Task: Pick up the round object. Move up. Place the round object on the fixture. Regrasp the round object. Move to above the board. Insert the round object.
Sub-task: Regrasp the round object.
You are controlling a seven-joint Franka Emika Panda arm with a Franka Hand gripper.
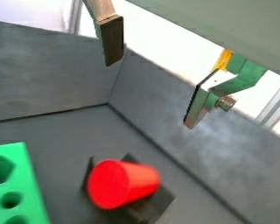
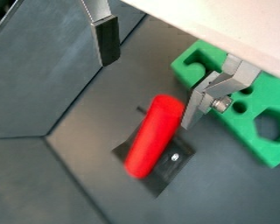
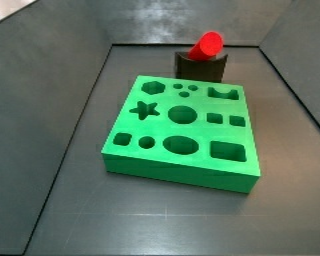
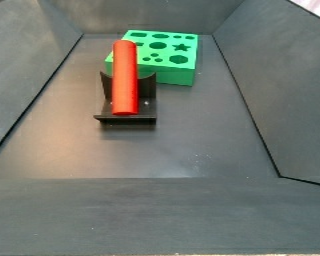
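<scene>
I should expect a long peg body to come up when I grip it and lift, because the peg's long red body (image 3: 207, 45) leans in plain view on the dark fixture (image 3: 200, 69).
The round object, a bright red cylinder peg (image 4: 124, 72), rests on the dark fixture (image 4: 127, 112), leaning up over its top in a side view (image 3: 208, 43). Right beside the fixture (image 3: 200, 68) lies the green board (image 3: 183, 130) with its shaped holes. In both wrist views my gripper (image 1: 152, 93) (image 2: 150, 92) hangs open above the peg (image 2: 152, 136), apart from it, with nothing between the fingers. The peg's round end (image 1: 119, 184) faces a wrist camera. Neither side view shows the gripper.
Everything sits on the dark grey floor of a bin with sloping grey walls (image 4: 29, 80) (image 3: 69, 70). One corner of the board (image 1: 14, 184) (image 2: 241, 105) shows in both wrist views, next to the fixture (image 2: 166, 171).
</scene>
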